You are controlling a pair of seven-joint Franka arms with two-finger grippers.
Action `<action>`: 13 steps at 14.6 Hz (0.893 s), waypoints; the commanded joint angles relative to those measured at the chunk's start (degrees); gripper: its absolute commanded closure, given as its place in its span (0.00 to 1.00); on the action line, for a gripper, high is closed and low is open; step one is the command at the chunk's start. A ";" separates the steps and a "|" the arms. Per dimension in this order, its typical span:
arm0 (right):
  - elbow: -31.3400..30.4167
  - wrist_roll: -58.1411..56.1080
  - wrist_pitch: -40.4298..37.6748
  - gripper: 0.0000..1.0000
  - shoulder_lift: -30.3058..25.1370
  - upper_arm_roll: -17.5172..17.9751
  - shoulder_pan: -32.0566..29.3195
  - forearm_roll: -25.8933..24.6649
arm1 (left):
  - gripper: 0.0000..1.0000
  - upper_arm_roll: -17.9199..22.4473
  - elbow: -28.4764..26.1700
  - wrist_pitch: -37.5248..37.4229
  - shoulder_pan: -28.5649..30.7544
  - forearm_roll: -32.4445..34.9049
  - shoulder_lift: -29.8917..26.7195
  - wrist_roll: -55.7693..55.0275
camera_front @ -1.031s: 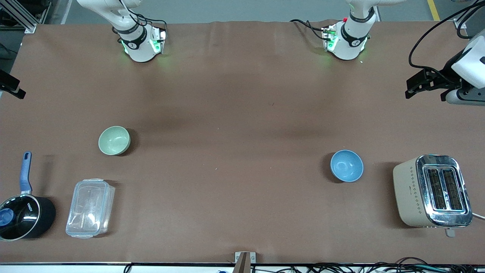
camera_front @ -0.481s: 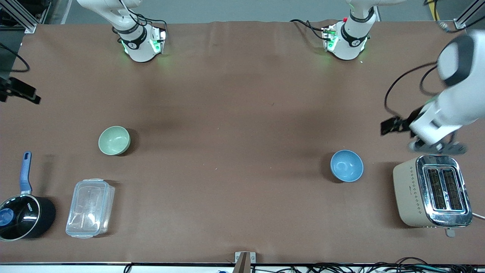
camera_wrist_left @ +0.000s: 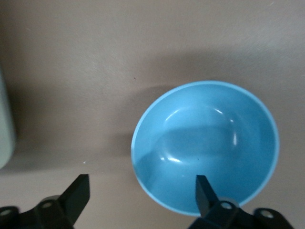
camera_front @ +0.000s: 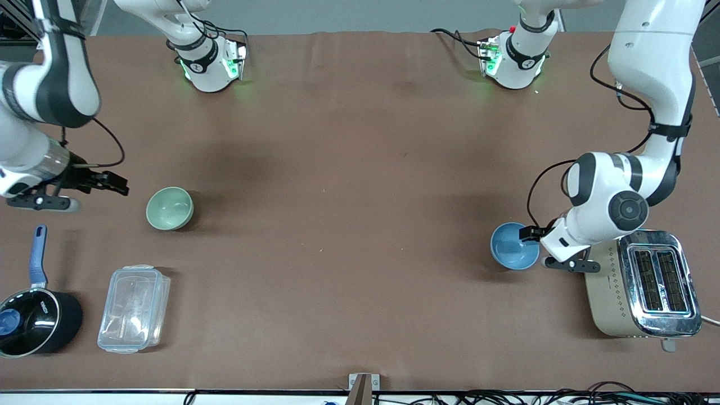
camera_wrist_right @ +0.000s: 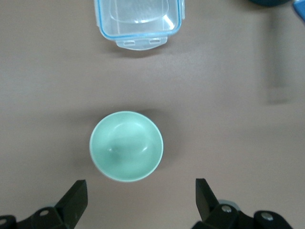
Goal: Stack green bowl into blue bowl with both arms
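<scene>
The blue bowl is far from the green bowl (camera_front: 511, 249), so the robot's left gripper should put the blue bowl in the middle of the table (camera_front: 354, 212) before the right gripper stacks the green bowl inside it.
The green bowl (camera_front: 169, 208) sits upright on the brown table toward the right arm's end. The right wrist view shows it (camera_wrist_right: 126, 145) empty. My right gripper (camera_front: 115, 185) is open beside it, short of its rim and apart from it (camera_wrist_right: 139, 193). The blue bowl (camera_front: 513, 246) sits upright toward the left arm's end, beside the toaster. My left gripper (camera_front: 530, 233) is open at the bowl's rim. In the left wrist view (camera_wrist_left: 141, 191) one finger is over the bowl's inside (camera_wrist_left: 205, 148) and the other is outside it over the table.
A cream and chrome toaster (camera_front: 641, 284) stands close to the blue bowl and the left arm. A clear lidded container (camera_front: 134, 308) and a black saucepan with a blue handle (camera_front: 36, 320) lie nearer the front camera than the green bowl.
Both arms have swung in from the table's ends. The left gripper came down to the blue bowl's rim. The right gripper moved close to the green bowl. Neither bowl has moved.
</scene>
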 commanded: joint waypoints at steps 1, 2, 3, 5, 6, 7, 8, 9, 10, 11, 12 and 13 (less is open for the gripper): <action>-9.89 -2.79 12.48 0.00 0.83 -0.65 -0.62 -0.72 | 0.33 -0.21 1.37 -0.49 -0.26 1.52 1.05 -0.57; -10.60 -3.06 15.82 0.00 2.94 -1.26 -0.62 -0.72 | 0.42 -0.21 2.07 -0.40 -0.17 1.52 1.58 -0.74; -11.22 -3.07 19.34 0.00 5.65 -1.35 -0.71 -0.72 | 0.53 -0.30 2.43 -0.49 -0.17 1.43 2.11 -0.74; -12.28 -2.98 25.41 0.00 9.71 -1.35 -0.71 -0.55 | 0.74 -0.30 3.22 -0.49 -0.08 1.43 3.42 -0.74; -12.80 -2.89 27.79 0.00 11.46 -1.35 -0.62 -0.46 | 0.75 -0.30 3.31 -0.40 -0.08 1.43 3.69 -0.74; -13.51 -2.89 29.81 0.00 12.53 -1.35 -0.71 -0.37 | 0.75 -0.30 3.40 -0.40 -0.17 1.34 3.87 -0.74; -14.38 -2.80 31.83 0.01 13.32 -1.27 -0.71 -0.20 | 0.75 -0.30 4.01 -0.31 -0.17 1.34 4.57 -0.74; -15.17 -2.72 33.59 0.02 13.68 -1.27 -0.71 0.07 | 0.75 -0.30 4.62 -0.40 -0.08 1.43 5.44 -0.66; -15.44 -2.71 34.39 0.03 14.03 -1.27 -0.62 0.07 | 0.75 -0.30 5.06 -0.31 0.09 1.52 5.89 -0.66; -15.36 -2.71 34.49 0.06 14.47 -1.27 -0.71 0.16 | 0.76 -0.30 5.24 -0.31 0.09 1.43 6.15 -0.66; -15.36 -2.71 34.84 0.10 14.73 -1.27 -0.80 0.16 | 0.82 -0.30 5.85 -0.31 -0.17 0.99 6.33 -0.66; -15.36 -2.54 34.93 0.17 14.73 -1.18 -0.80 0.16 | 0.91 -0.39 5.86 -0.31 -0.35 0.73 6.42 -0.74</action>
